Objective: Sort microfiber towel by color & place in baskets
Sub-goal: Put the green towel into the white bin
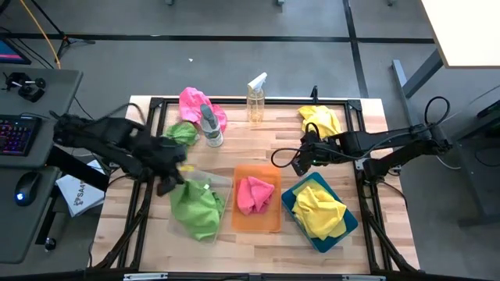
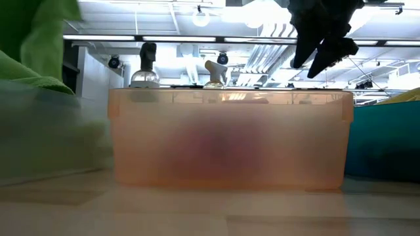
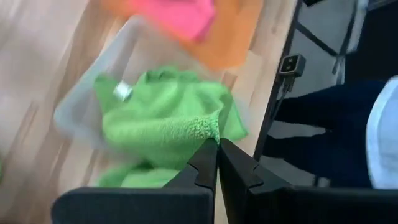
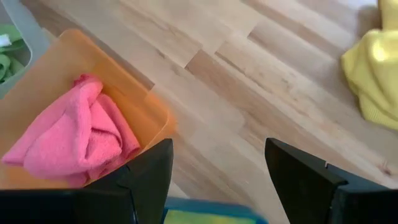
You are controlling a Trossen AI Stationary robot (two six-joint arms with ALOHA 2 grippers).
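Note:
The green towel's fuzzy corner (image 3: 210,124) is in my left gripper, out past the clear basket's rim. The gripper should swing back over the basket's middle (image 1: 201,208) before it opens.
My left gripper (image 1: 168,186) (image 3: 217,144) hovers at the far left corner of the clear basket (image 1: 223,184) and is shut on a lime green towel (image 1: 197,209). The orange basket (image 1: 269,170) holds a pink towel (image 1: 256,195). The teal basket (image 1: 348,226) holds a yellow towel (image 1: 319,209). My right gripper (image 1: 299,161) (image 4: 217,168) is open over bare table, just beyond the orange and teal baskets, touching nothing. Loose pink (image 1: 200,105), green (image 1: 181,133) and yellow (image 1: 320,119) towels lie along the far side. My left gripper pinches the green towel by a fuzzy edge corner (image 3: 206,128) between its two fingertips, coming from above and slanting down. The towel hangs slack below the fingers, and its bulk (image 3: 161,118) lies in the clear basket (image 3: 81,106). How many layers are pinched I cannot tell.
Two clear spray bottles stand near the far edge, one (image 1: 211,129) between the loose pink and green towels, one (image 1: 256,97) farther right. A black frame (image 1: 234,100) rims the table. Bare wood (image 1: 258,144) lies between the bottles and the baskets.

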